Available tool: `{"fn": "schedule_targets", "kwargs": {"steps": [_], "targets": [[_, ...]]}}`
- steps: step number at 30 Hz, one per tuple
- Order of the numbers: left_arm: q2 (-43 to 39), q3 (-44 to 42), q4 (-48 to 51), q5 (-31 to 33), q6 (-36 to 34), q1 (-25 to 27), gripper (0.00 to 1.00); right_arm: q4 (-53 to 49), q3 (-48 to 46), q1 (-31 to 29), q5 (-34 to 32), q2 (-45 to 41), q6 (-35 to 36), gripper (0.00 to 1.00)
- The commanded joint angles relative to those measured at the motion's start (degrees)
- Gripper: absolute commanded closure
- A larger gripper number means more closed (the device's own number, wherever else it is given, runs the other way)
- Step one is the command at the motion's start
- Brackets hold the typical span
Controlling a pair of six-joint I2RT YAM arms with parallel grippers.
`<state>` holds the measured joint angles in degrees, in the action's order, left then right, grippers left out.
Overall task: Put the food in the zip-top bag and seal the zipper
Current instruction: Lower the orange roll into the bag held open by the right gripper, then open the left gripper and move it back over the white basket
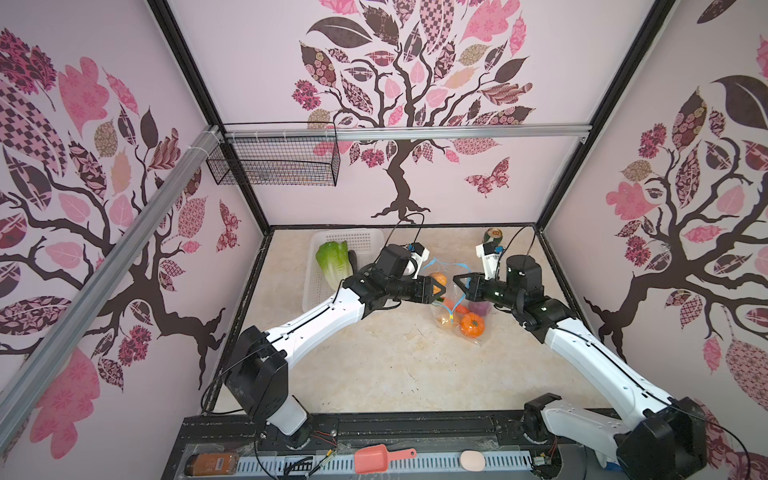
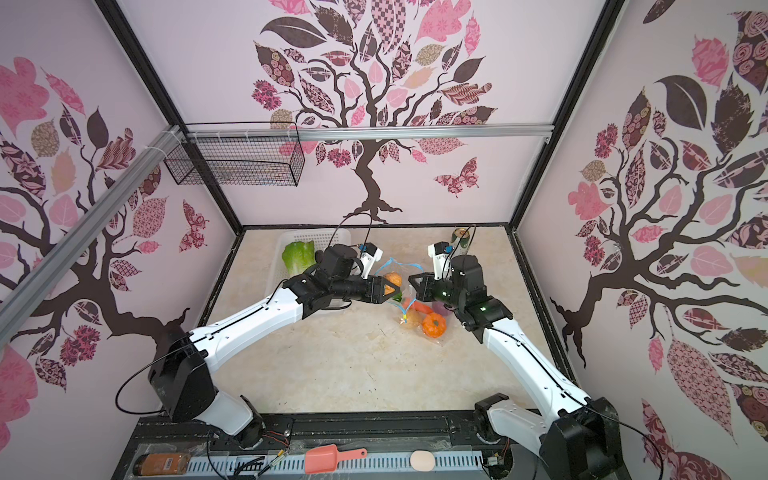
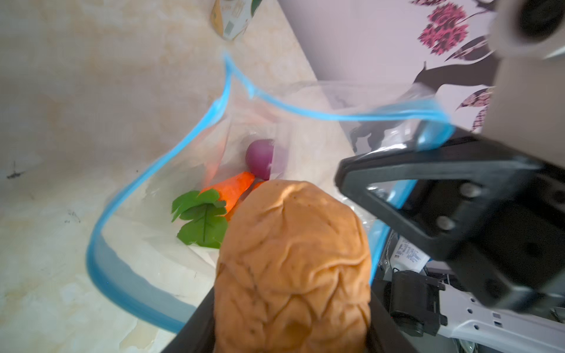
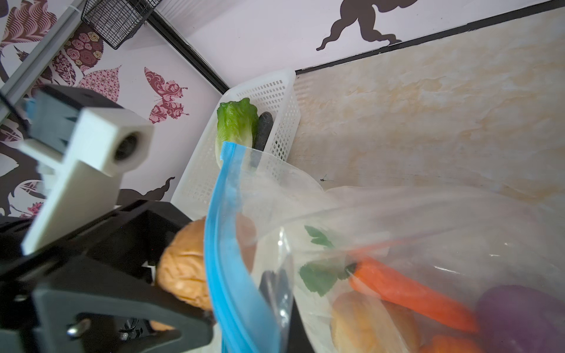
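I should keep lowering the orange roll (image 1: 438,281) past the light-blue zipper with my left gripper and let it go over the carrot (image 3: 231,189), because the roll is at the bag's wide-open opening.
My left gripper (image 1: 436,287) is shut on an orange roll (image 3: 293,259) and holds it at the open mouth of the clear zip-top bag (image 1: 457,318). Beside it, my right gripper (image 1: 460,283) is shut on the bag's rim at the light-blue zipper (image 4: 226,244) and holds that edge up. Inside the bag lie a carrot (image 3: 232,189), a purple onion (image 3: 260,156), a pumpkin (image 1: 472,324) and a potato (image 4: 367,321). The napa cabbage (image 1: 332,262) and a dark eggplant (image 4: 264,128) lie in the white basket (image 1: 361,241).
A drink can (image 1: 493,237) stands at the back right of the table, behind my right arm. A black wire basket (image 1: 274,166) hangs on the back wall. A bottle (image 1: 212,463), a red scoop (image 1: 374,457) and a pale egg shape (image 1: 472,460) lie along the front rail.
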<state>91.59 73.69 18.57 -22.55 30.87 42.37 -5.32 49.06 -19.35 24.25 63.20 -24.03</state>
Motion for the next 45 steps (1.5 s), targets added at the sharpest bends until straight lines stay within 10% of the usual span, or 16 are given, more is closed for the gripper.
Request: {"fn": "schedule_targets", "kwargs": {"steps": [1, 13, 22, 45], "targets": [[1.16, 2.1, 1.16, -0.52, 0.5, 0.26, 0.6, 0.15, 0.34, 0.37, 1.28, -1.24, 0.17, 1.0], [10.08, 10.41, 4.54, 4.05, 3.37, 0.49, 0.51, 1.09, -1.43, -0.04, 5.19, -1.19, -1.2, 1.0], [12.0, 12.37, 7.31, 4.46, 4.11, 0.61, 0.25, 0.82, -4.01, -1.74, 1.55, -2.44, -2.92, 1.0], [-5.73, 3.61, 9.06, 14.94, 2.4, -3.2, 0.14, -8.36, 4.03, -1.72, -6.05, -1.08, 6.23, 1.0]]}}
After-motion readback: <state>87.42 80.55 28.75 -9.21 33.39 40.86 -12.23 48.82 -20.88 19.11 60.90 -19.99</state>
